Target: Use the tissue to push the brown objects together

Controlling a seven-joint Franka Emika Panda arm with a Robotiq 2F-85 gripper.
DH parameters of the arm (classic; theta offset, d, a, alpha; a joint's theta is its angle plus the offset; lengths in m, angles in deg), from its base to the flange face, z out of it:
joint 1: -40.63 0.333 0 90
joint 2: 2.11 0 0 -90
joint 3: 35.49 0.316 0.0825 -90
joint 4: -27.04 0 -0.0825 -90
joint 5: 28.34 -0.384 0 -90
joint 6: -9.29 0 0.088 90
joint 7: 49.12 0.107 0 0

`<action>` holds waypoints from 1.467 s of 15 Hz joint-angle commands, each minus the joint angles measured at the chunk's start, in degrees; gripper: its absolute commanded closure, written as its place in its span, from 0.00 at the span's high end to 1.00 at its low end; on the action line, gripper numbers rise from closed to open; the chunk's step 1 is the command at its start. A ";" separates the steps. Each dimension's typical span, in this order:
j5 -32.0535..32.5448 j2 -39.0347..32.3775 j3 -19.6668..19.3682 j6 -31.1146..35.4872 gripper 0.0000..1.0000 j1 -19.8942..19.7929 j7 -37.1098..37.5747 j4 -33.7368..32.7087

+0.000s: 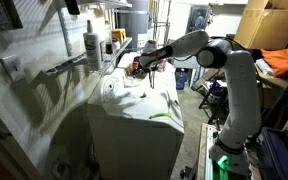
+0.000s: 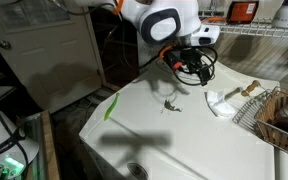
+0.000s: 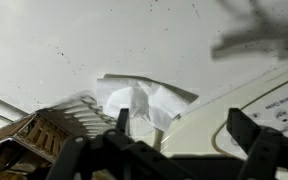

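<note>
My gripper should keep going down toward the tissue until both fingers pinch its folds, because the tissue's crumpled middle (image 3: 146, 100) is in line with the gap between my open fingers.
The tissue (image 2: 221, 102) is a crumpled white sheet lying on the white appliance top (image 2: 154, 135), next to a wire basket. It also shows in the wrist view (image 3: 134, 100), just beyond my left finger. A few small brown lumps (image 2: 170, 104) lie on the top, to the left of the tissue and apart from it. My gripper (image 2: 189, 68) hovers above the surface between the lumps and the tissue. In the wrist view the gripper (image 3: 184, 125) is open and empty. In an exterior view it (image 1: 139, 66) is at the back of the appliance.
A wire basket (image 2: 274, 112) stands at the appliance's edge beside the tissue, with a wooden-handled tool (image 2: 247, 90) lying near it. A white spray bottle (image 1: 92, 45) stands on a ledge behind. An orange container (image 2: 246, 10) sits on a wire shelf above.
</note>
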 commanded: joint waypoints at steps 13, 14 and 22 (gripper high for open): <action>2.64 -29.69 -0.39 2.92 1.00 -4.57 8.23 -32.57; 2.70 -30.66 -0.51 2.50 1.00 -4.66 8.71 -33.74; 3.54 -35.30 -1.16 -1.96 0.38 -4.75 11.03 -40.25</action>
